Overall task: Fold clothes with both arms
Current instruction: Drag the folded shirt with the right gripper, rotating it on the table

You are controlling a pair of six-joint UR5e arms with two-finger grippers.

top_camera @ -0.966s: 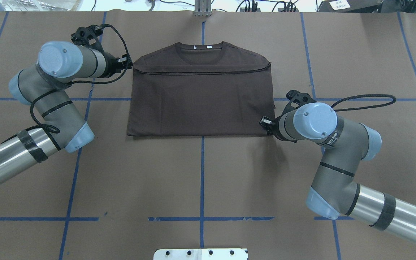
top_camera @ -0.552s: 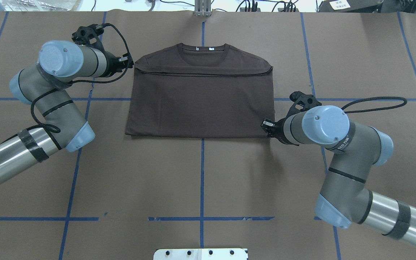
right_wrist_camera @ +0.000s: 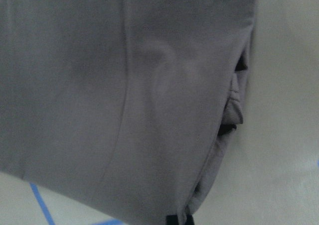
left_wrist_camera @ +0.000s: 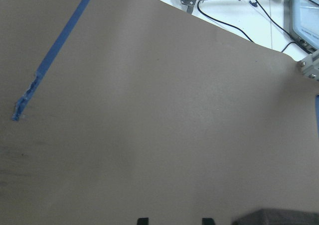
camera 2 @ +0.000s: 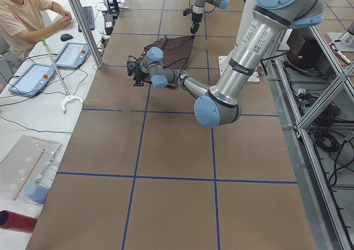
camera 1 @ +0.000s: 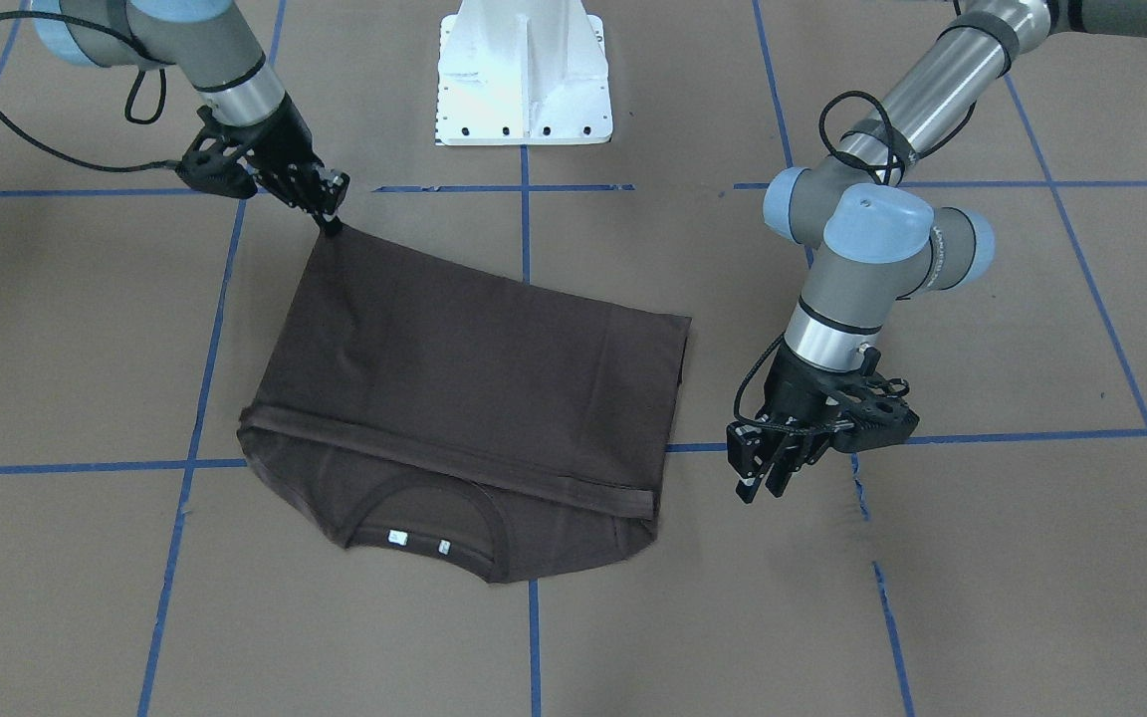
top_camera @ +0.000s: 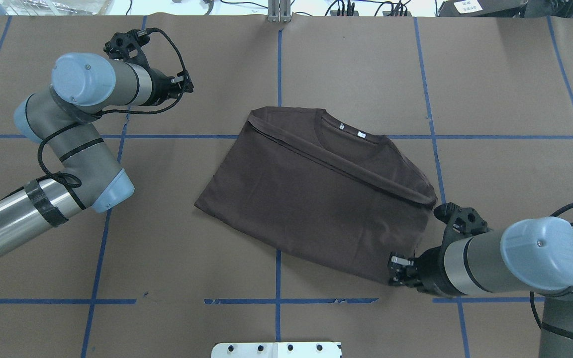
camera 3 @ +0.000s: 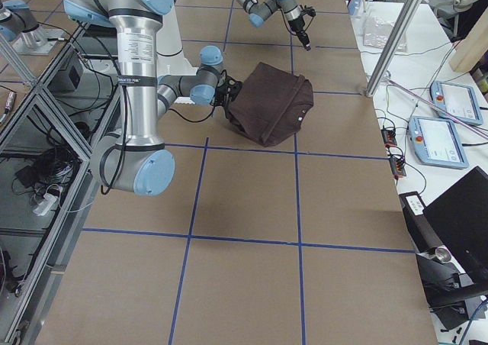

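The dark brown T-shirt is lying crooked with its collar on the far side (camera 1: 423, 540), so my left gripper should bring the T-shirt's free near corner (camera 1: 679, 325) around before I fold.
The dark brown T-shirt (top_camera: 316, 199) lies folded and skewed on the table, its collar with white tags (top_camera: 348, 130) on the far side; it also shows in the front view (camera 1: 474, 388). My right gripper (top_camera: 398, 271) is shut on the shirt's near right corner, as the front view (camera 1: 332, 221) and the right wrist view (right_wrist_camera: 180, 219) show. My left gripper (top_camera: 187, 82) is open and empty, well apart from the shirt on its far left. In the front view it (camera 1: 763, 480) hangs well above the table. Its fingertips (left_wrist_camera: 143, 220) stand apart over bare table.
The table is covered in brown paper with blue tape lines (top_camera: 277, 248). The white base block (top_camera: 276, 349) sits at the near edge. An operator (camera 2: 22, 17) with tablets (camera 2: 72, 53) sits past the far edge, by a metal post (camera 2: 83, 23).
My right gripper has pulled the shirt's corner toward the robot and rightward, so the shirt slid and turned. The left gripper no longer touches the shirt and has barely moved.
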